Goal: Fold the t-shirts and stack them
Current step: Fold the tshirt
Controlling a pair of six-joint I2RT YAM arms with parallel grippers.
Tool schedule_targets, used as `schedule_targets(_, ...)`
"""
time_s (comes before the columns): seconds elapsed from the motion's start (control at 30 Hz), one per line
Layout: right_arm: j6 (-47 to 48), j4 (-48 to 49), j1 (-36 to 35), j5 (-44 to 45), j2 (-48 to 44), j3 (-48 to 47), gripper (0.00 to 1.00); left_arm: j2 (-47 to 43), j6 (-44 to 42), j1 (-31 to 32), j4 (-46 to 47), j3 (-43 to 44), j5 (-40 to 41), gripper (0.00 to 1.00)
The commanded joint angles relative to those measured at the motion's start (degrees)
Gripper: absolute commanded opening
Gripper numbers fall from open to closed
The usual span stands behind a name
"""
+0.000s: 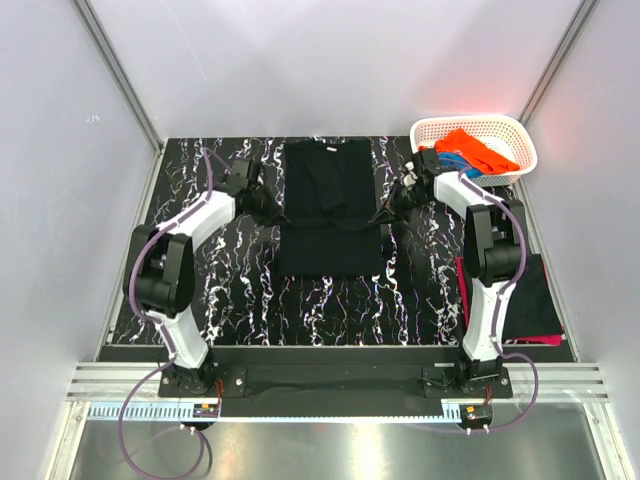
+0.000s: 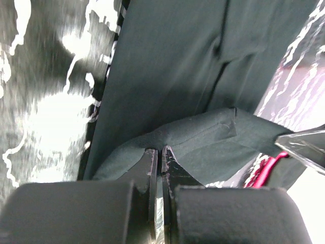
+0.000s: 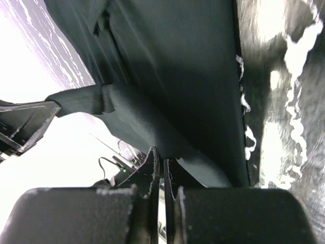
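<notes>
The held edge (image 1: 330, 220) runs straight across the large black t-shirt, so my left gripper keeps laying it toward the collar (image 1: 331, 150) until it lies flat, then lets go.
The large black t-shirt (image 1: 330, 245) lies flat in the middle of the table with its sides folded inward. My left gripper (image 1: 270, 208) is shut on the shirt's left edge, and the left wrist view shows its jaws (image 2: 160, 150) pinching a raised fold of the cloth (image 2: 177, 61). My right gripper (image 1: 388, 210) is shut on the right edge, and in the right wrist view the closed jaws (image 3: 161, 153) pinch the dark cloth (image 3: 177, 61). Orange and blue shirts (image 1: 470, 150) lie in the basket. A folded black shirt over a magenta one (image 1: 535, 300) lies at the right.
The white lattice basket (image 1: 520, 130) stands at the back right corner. The table is black marble-patterned (image 1: 240, 290), with grey walls on three sides. The folded stack lies beside the right arm's base link (image 1: 490, 300).
</notes>
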State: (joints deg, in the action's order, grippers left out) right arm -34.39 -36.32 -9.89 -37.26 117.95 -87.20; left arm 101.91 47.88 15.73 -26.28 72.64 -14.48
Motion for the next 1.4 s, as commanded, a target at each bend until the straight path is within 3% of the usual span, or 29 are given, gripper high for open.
schedule_targets(0.0,1.61,-2.62,1.01,-2.47,3.15,-4.73,0.00,2.33,-1.38,-1.49,2.29,4.78,-3.18,0.00)
schedule_targets(0.8,0.73,-3.76,2.51,-5.72,12.47,-16.07,0.00,13.22,-1.47,-4.39,2.29,13.14,-9.34,0.00)
schedule_targets(1.0,1.61,-3.94,3.82,-4.68,15.02,-20.45,0.27,15.16,-5.67,-5.27,0.28,14.98,-7.16,0.28)
schedule_targets(1.07,1.96,-4.63,5.13,-4.06,17.38,-24.14,0.35,15.95,-9.36,-6.05,-5.40,20.59,-4.34,0.39)
schedule_targets(1.13,3.62,-7.70,5.93,-2.83,19.76,-32.48,0.39,15.96,-13.50,-7.81,-8.51,25.59,-2.57,0.43)
schedule_targets(1.23,10.38,-21.90,6.02,3.84,21.00,-45.93,0.44,12.46,-18.77,-8.69,-11.59,28.16,-2.31,0.50)
schedule_targets(1.3,14.24,-25.02,5.67,7.01,19.61,-47.71,0.45,9.38,-19.84,-8.17,-11.43,26.95,-6.76,0.51)
schedule_targets(1.37,15.23,-24.77,4.88,7.63,15.15,-43.61,0.45,7.52,-20.45,-5.99,-10.55,23.79,-9.06,0.49)
